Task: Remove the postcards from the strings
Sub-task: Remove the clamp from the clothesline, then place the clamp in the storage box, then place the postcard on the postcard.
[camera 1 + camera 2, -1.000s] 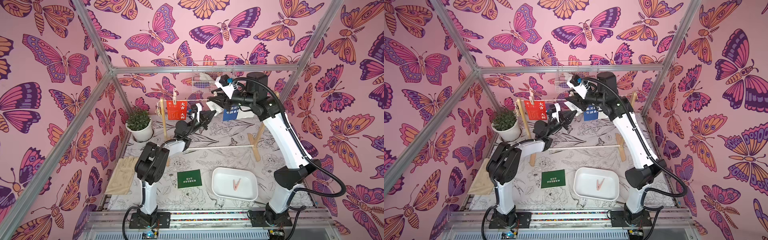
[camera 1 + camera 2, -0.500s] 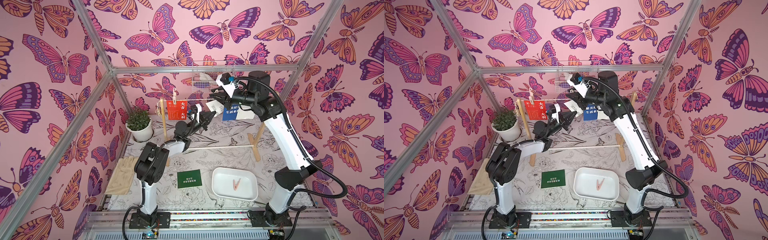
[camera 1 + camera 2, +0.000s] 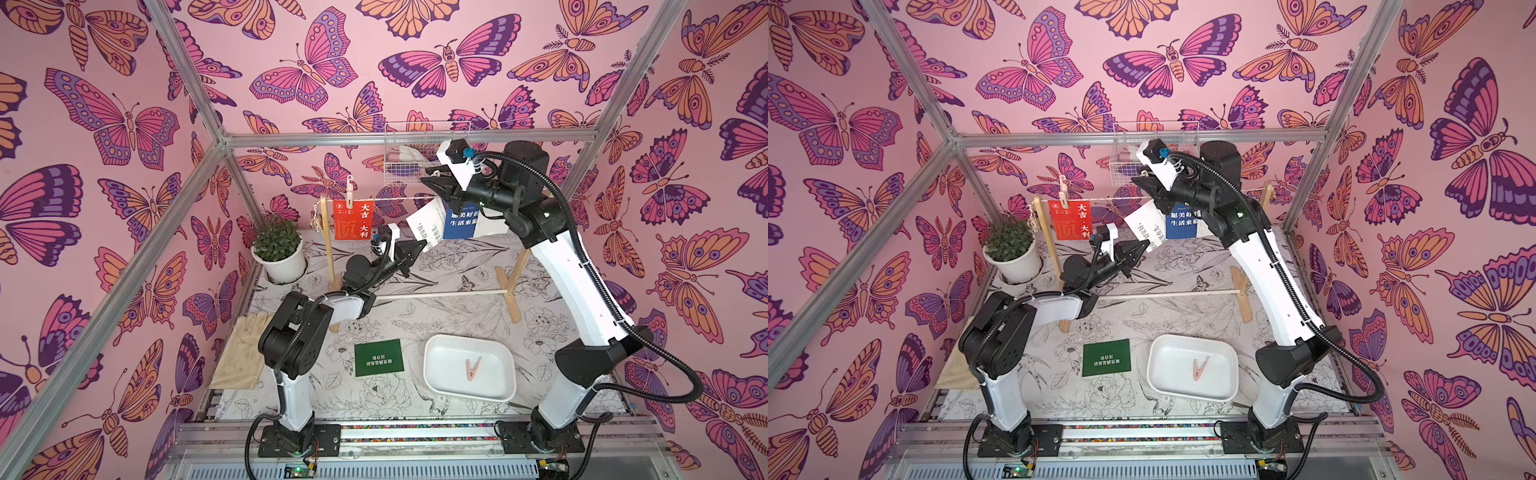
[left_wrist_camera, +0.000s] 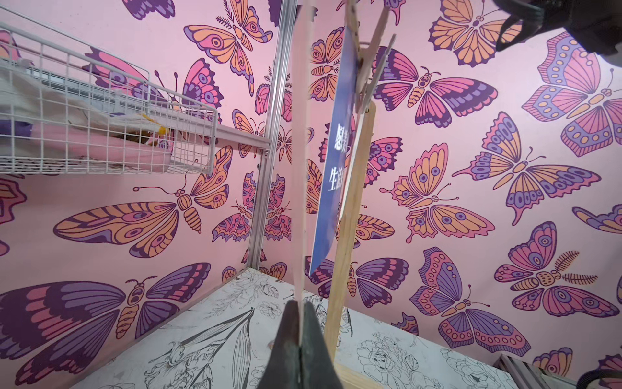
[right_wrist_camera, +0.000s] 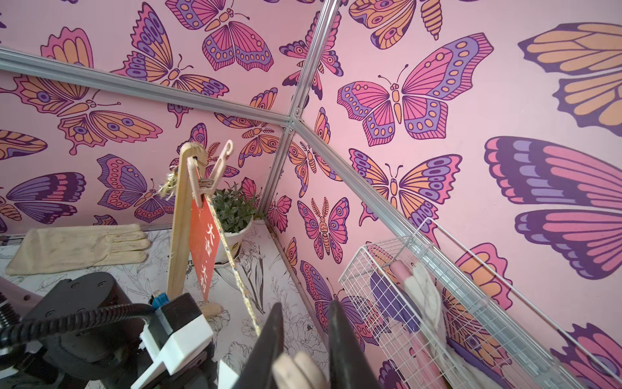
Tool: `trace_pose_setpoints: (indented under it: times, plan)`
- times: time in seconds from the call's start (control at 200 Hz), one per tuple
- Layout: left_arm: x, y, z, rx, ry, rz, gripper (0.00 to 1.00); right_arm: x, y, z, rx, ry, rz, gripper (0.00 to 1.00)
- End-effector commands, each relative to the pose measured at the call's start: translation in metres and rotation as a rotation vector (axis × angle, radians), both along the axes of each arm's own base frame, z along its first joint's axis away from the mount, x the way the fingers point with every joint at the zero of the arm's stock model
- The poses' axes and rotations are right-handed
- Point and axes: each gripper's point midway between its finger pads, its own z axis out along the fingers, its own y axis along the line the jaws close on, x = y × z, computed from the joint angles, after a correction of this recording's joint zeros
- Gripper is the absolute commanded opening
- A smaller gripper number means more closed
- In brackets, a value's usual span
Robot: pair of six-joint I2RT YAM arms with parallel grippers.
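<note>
The white postcard [image 3: 429, 221] slopes clear of the string, my left gripper holding its lower edge, so I keep lowering it until it reaches the dark green postcard [image 3: 379, 357].
The string [image 3: 395, 200] runs across the top of the wooden frame [image 3: 515, 274]. A red postcard [image 3: 351, 220] hangs from it by a peg [image 3: 350, 189]; a blue postcard [image 3: 461, 220] hangs further right. Between them a white postcard [image 3: 424, 224] slants, and my left gripper [image 3: 422, 247] is shut on its lower edge; the left wrist view shows this card edge-on [image 4: 299, 168] in the left gripper [image 4: 299, 310]. My right gripper [image 3: 432, 183] is at the string above the white card, shut on a pink-beige peg [image 5: 299, 370]. A dark green postcard [image 3: 379, 357] lies on the table.
A white tray [image 3: 440, 345] at the front right holds one peg [image 3: 473, 368]. A potted plant [image 3: 278, 249] stands at the back left and a beige glove [image 3: 245, 353] lies at the left edge. A wire basket [image 3: 409, 166] hangs on the back wall behind the right gripper.
My right gripper's jaws have closed in on the peg at the string, and its wrist has risen slightly. The left gripper has kept its hold on the white postcard.
</note>
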Motion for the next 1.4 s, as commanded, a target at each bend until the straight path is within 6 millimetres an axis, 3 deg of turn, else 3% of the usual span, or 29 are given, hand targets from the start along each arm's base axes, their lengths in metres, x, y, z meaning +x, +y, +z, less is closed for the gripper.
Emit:
trace_pose_setpoints:
  times: [0.0, 0.165, 0.215, 0.265, 0.446, 0.456, 0.576, 0.661, 0.776, 0.886, 1.047, 1.237, 1.392]
  plan:
    - [-0.020, 0.009, 0.021, -0.038, -0.052, 0.005, 0.00, -0.026, -0.002, 0.029, 0.048, -0.068, 0.003, 0.21]
    - [-0.041, 0.027, 0.014, -0.006, -0.013, 0.057, 0.00, -0.053, 0.001, 0.033, 0.049, -0.076, -0.009, 0.22]
    - [-0.049, 0.032, 0.009, 0.015, 0.016, 0.062, 0.00, -0.057, 0.004, 0.023, 0.044, -0.061, -0.016, 0.22]
    - [-0.058, 0.035, 0.002, 0.038, 0.054, 0.057, 0.00, -0.074, -0.003, 0.032, 0.072, -0.075, -0.038, 0.23]
    - [-0.090, 0.048, -0.020, 0.163, 0.258, 0.095, 0.00, -0.105, -0.012, 0.005, 0.125, 0.033, -0.141, 0.22]
    - [-0.095, 0.051, -0.013, 0.161, 0.258, 0.099, 0.00, -0.107, -0.014, 0.003, 0.129, 0.040, -0.148, 0.22]
    - [-0.114, 0.070, -0.025, 0.205, 0.506, 0.136, 0.00, -0.127, -0.022, -0.045, 0.106, 0.192, -0.214, 0.22]
    - [-0.133, 0.087, -0.043, 0.238, 0.687, 0.164, 0.00, -0.140, -0.029, -0.098, 0.023, 0.326, -0.272, 0.24]
    - [-0.156, 0.110, -0.074, 0.277, 0.879, 0.223, 0.00, -0.158, -0.053, -0.172, -0.101, 0.522, -0.391, 0.24]
    - [-0.167, 0.118, -0.097, 0.290, 0.997, 0.229, 0.00, -0.176, -0.079, -0.229, -0.189, 0.689, -0.477, 0.26]
    - [-0.171, 0.110, -0.140, 0.303, 1.199, 0.177, 0.00, -0.190, -0.111, -0.283, -0.242, 0.823, -0.616, 0.26]
    - [-0.183, 0.110, -0.172, 0.315, 1.327, 0.164, 0.00, -0.198, -0.116, -0.342, -0.318, 0.952, -0.695, 0.26]
    - [-0.206, 0.119, -0.197, 0.327, 1.461, 0.165, 0.00, -0.197, -0.116, -0.368, -0.360, 0.991, -0.739, 0.26]
